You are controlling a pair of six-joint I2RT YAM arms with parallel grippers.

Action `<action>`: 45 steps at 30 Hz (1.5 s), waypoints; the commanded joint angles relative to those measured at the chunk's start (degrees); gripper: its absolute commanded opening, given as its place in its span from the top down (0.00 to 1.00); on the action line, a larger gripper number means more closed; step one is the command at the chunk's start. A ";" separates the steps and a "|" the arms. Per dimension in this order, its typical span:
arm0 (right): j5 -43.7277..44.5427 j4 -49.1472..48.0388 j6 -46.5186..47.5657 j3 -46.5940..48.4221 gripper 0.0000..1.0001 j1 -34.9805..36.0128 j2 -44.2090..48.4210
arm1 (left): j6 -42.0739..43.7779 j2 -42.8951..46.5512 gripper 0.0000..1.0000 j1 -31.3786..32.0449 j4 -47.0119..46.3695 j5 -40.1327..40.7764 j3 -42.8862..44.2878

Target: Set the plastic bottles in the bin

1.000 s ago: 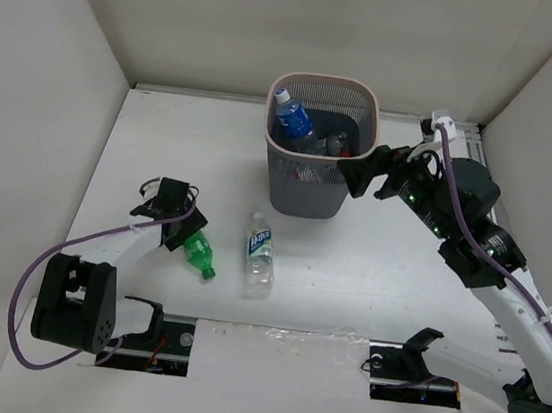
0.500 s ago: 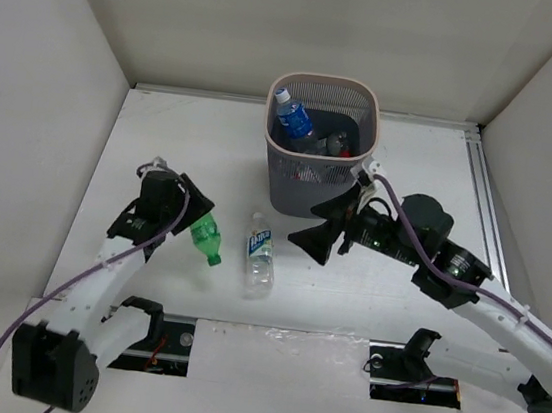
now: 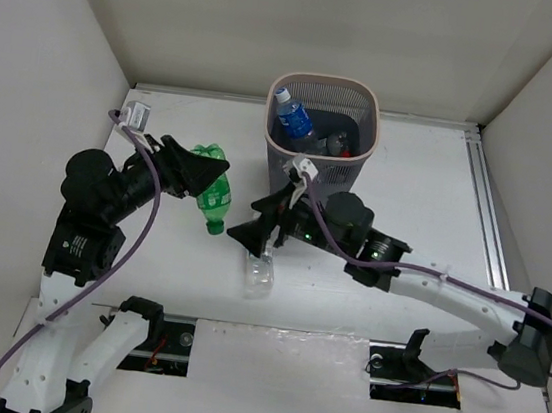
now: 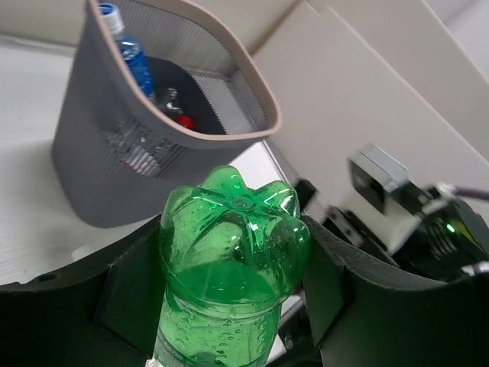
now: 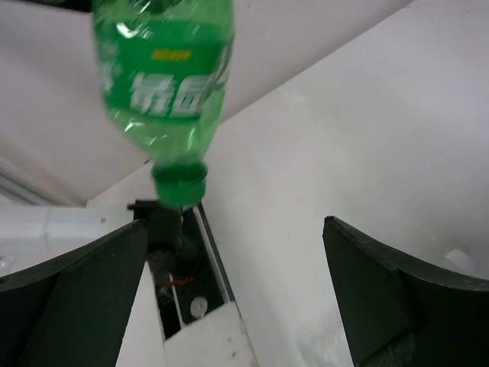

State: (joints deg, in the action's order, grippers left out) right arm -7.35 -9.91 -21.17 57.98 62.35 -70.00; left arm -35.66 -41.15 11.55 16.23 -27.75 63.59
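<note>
The green bottle (image 3: 215, 199) is in my left gripper, away from the bin. Next, my right gripper takes the green bottle over so that my left gripper is free for the clear bottle (image 3: 259, 277).
My left gripper (image 3: 203, 171) is shut on the green bottle (image 3: 216, 195), held in the air left of the bin (image 3: 368, 99) with its cap pointing down. In the left wrist view the bottle's base (image 4: 233, 229) fills the space between the fingers, with the bin (image 4: 92, 168) behind. A blue-labelled bottle (image 3: 292, 119) and other bottles lie inside the bin. My right gripper (image 3: 255, 226) is open over a clear bottle (image 3: 260, 274) lying on the table. The right wrist view shows the green bottle (image 5: 164, 84) hanging ahead of its fingers (image 5: 405, 294).
White walls enclose the table on the left, back and right. The arm base mounts (image 3: 154, 338) sit along the near edge. The right arm stretches across the table in front of the bin.
My left gripper closed on the green bottle and lifted it off the table, up and toward the bin. My right arm swung from the bin's rim down and left to above the clear bottle.
</note>
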 commanded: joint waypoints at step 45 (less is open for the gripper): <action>-5.75 15.00 -0.80 48.80 0.00 -38.35 -23.96 | 1.04 -3.15 0.00 0.14 -12.70 -1.61 -14.96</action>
State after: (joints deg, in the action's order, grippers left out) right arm -12.47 0.43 -22.44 103.18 24.47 -93.32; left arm -35.33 -44.10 11.55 8.62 -27.86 52.21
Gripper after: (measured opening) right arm 0.997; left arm 0.997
